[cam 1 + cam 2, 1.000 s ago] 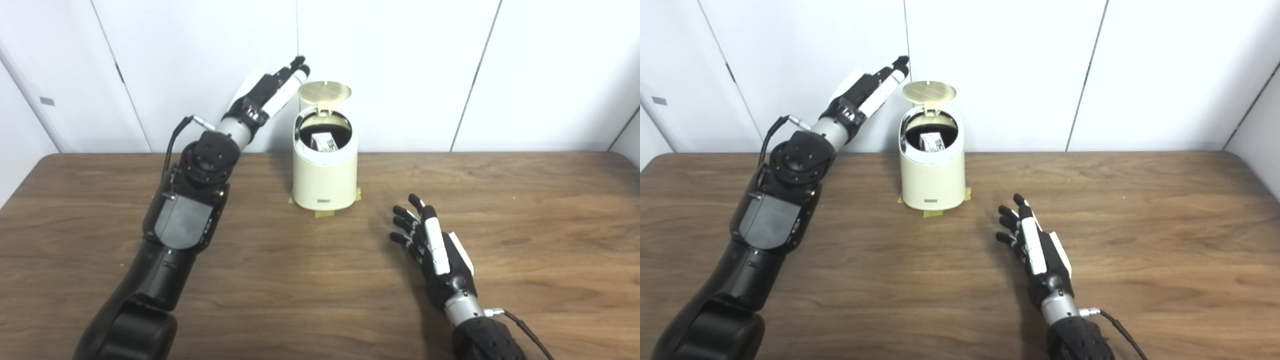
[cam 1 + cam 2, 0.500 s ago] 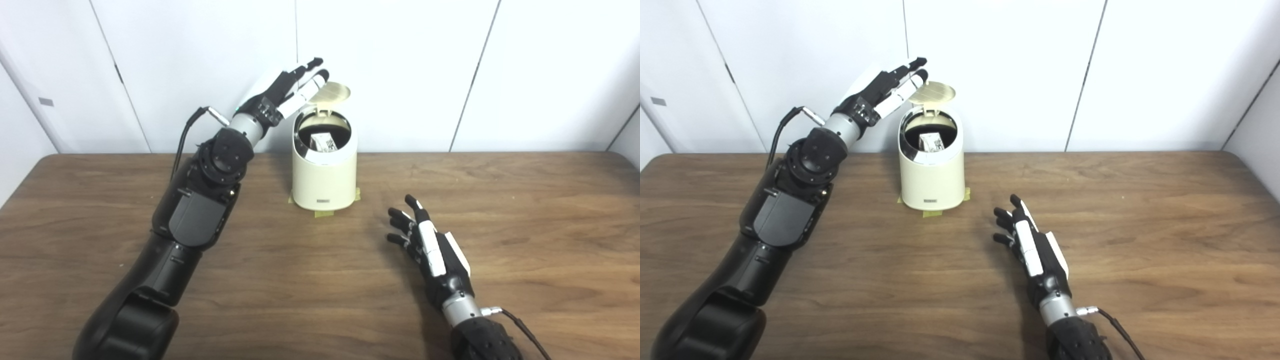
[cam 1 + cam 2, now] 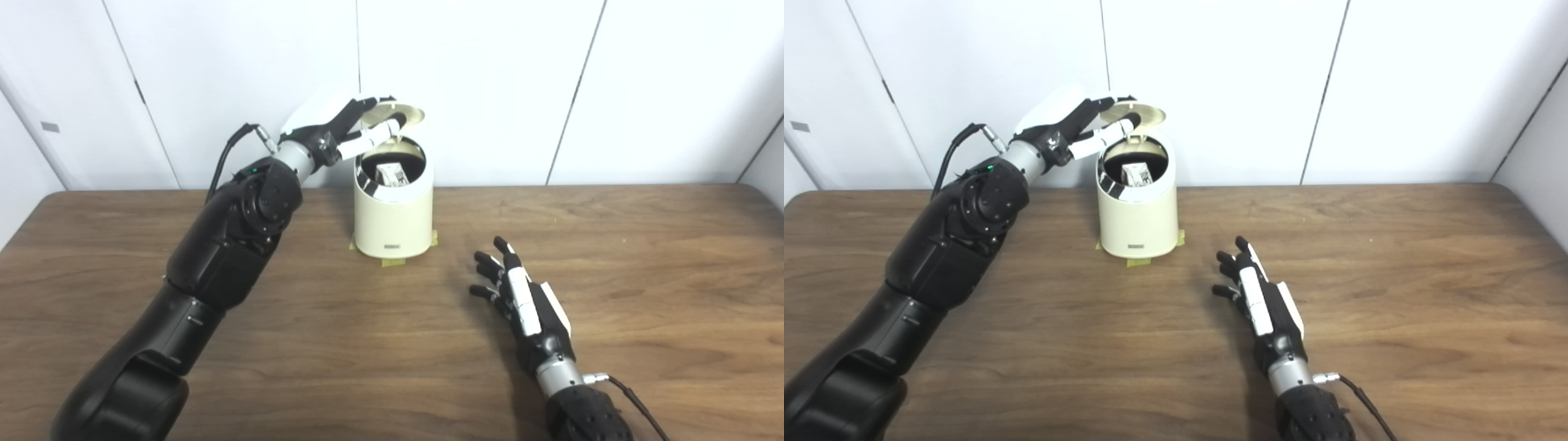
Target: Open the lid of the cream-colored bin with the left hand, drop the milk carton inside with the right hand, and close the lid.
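My gripper will push the raised lid (image 3: 408,113) closed, and the lid will swing down flush and hide the milk carton (image 3: 391,174), because the carton lies below the bin's rim.
The cream-colored bin (image 3: 392,214) stands at the back of the table near the wall, its round lid (image 3: 407,114) raised and standing open behind the opening. Inside the dark opening lies the milk carton (image 3: 392,174), white with printing. My left hand (image 3: 343,125) is up at the lid's left side, fingers apart and stretched across its edge, holding nothing. My right hand (image 3: 520,306) rests low over the table to the right of the bin, fingers spread and empty.
Tan tape patches (image 3: 392,262) stick out under the bin's base. A white panelled wall (image 3: 551,86) runs right behind the bin. Bare wooden table (image 3: 661,263) extends to the right and front.
My left hand has swung right and down from beside the bin onto the lid. The right hand stayed about where it was. The camera shifted slightly.
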